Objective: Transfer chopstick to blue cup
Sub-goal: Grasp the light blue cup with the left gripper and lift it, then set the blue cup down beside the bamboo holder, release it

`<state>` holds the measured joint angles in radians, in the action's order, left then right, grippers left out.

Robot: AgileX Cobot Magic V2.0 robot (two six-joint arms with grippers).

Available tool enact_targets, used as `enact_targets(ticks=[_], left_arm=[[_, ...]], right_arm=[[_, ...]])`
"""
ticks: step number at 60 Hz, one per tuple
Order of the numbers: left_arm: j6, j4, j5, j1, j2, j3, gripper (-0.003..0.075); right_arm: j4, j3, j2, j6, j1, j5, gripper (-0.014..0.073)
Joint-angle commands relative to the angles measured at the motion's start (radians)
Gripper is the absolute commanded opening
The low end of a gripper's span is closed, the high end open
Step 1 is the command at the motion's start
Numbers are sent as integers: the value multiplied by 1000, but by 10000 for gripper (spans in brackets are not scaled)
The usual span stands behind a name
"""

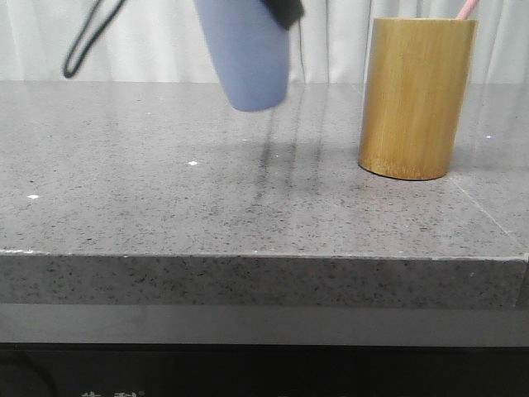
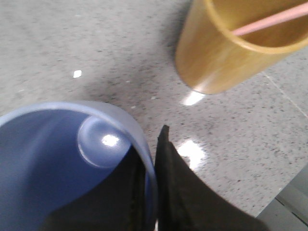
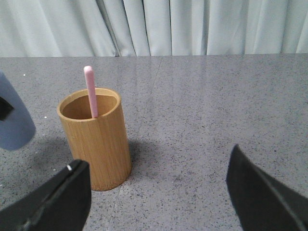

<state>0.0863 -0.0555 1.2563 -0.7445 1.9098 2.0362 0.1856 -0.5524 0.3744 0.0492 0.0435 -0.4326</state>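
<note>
I should keep lowering the cup with my left gripper until the cup's base stands flat, because the blue cup's base [image 1: 258,99] points down at clear stone [image 1: 285,169] next to the bamboo cylinder.
The blue cup [image 1: 248,54] hangs tilted in the air above the table next to the bamboo cylinder, left of centre in the front view. My left gripper [image 2: 154,159] is shut on its rim, one finger inside and one outside; the cup [image 2: 57,159] looks empty inside. A pale pink chopstick [image 3: 90,91] stands in the bamboo cylinder [image 3: 96,137], which is on the table at the right in the front view [image 1: 417,95]; the stick's tip shows only in the right wrist view [image 2: 269,21]. My right gripper [image 3: 156,178] is open and empty, apart from the cylinder.
The grey stone table [image 1: 165,207] has its front edge close to the camera. A white curtain [image 3: 192,24] hangs behind the table. A black cable [image 1: 87,37] loops at the upper left.
</note>
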Motion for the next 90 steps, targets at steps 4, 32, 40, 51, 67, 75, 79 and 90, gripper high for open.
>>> enact_targets(ticks=[4, 32, 40, 51, 67, 75, 79, 90], left_arm=[[0, -19, 8, -32, -6, 39, -18], [0, -23, 8, -36, 30, 39, 19], [0, -23, 8, -36, 30, 39, 131], [0, -23, 8, -36, 30, 39, 291], [0, -23, 10, -36, 28, 101, 359], [0, -35, 11, -36, 25, 168, 359], [0, -42, 11, -36, 19, 183, 359], [-1, -42, 11, -36, -21, 194, 359]], right_arm=[[-6, -33, 14, 5, -6, 78, 591], [-6, -32, 14, 5, -6, 78, 591], [-6, -32, 14, 5, -6, 78, 591], [-6, -32, 14, 5, -6, 78, 591], [-6, -32, 14, 5, -6, 78, 591], [-6, -32, 14, 5, -6, 78, 591], [-6, -32, 14, 5, -6, 78, 591], [-6, -32, 14, 5, -6, 78, 591]])
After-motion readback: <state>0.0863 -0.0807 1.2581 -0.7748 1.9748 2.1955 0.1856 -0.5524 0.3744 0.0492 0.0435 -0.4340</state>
